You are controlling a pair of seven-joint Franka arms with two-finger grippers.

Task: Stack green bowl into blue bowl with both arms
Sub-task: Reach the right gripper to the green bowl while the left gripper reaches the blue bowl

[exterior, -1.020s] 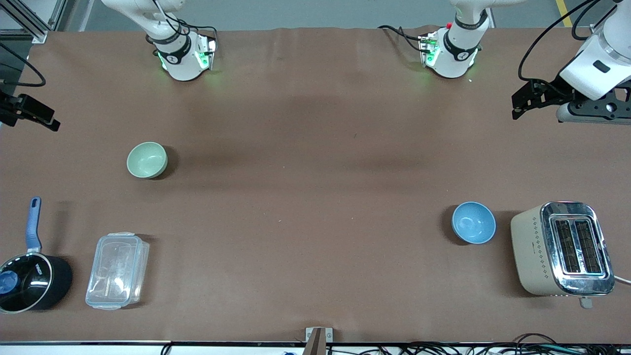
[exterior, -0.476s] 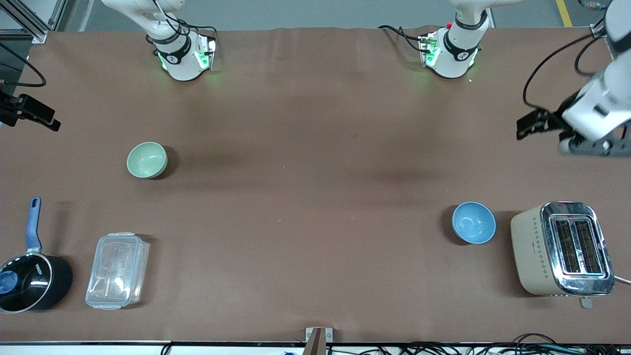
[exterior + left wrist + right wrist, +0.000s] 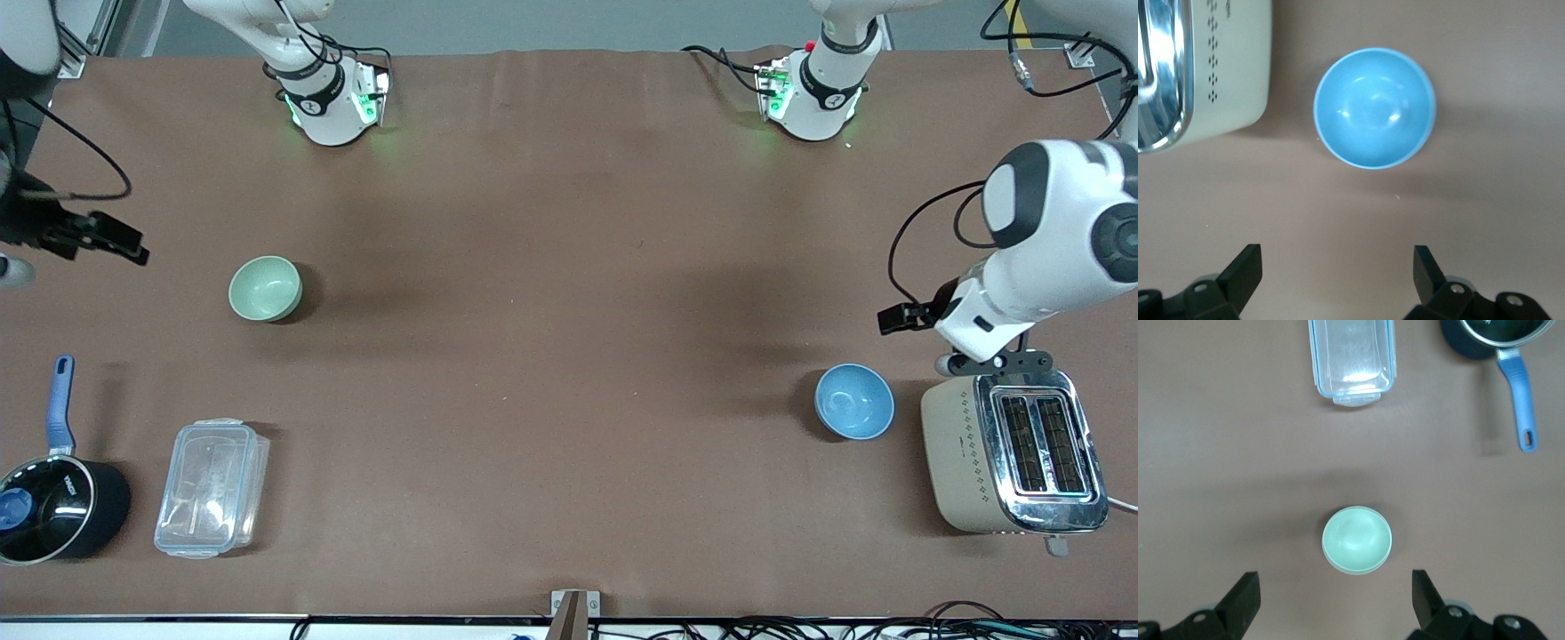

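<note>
The blue bowl [image 3: 854, 402] has an opening that matches the green bowl's opening [image 3: 266, 288], so I expect the blue bowl to end up almost out of sight when the robot lowers the green bowl inside.
The pale green bowl [image 3: 265, 288] stands upright and empty on the brown table toward the right arm's end; it also shows in the right wrist view [image 3: 1357, 539]. The light-blue bowl [image 3: 854, 401] stands upright and empty toward the left arm's end, beside the toaster; it also shows in the left wrist view [image 3: 1374, 108]. My left gripper [image 3: 1338, 273] is open and empty, in the air over the table behind the blue bowl and the toaster [image 3: 991, 362]. My right gripper [image 3: 1336, 597] is open and empty, in the air at the table's edge [image 3: 13, 269], apart from the green bowl.
A beige and chrome toaster [image 3: 1013, 449] stands beside the blue bowl. A clear plastic lidded container [image 3: 212, 487] and a black saucepan with a blue handle [image 3: 49, 493] lie nearer the front camera than the green bowl. Cables run along the table's front edge.
My left arm has swung from the table's edge to over the spot by the blue bowl and toaster. My right gripper has shifted a little toward the green bowl. Both bowls are unmoved.
</note>
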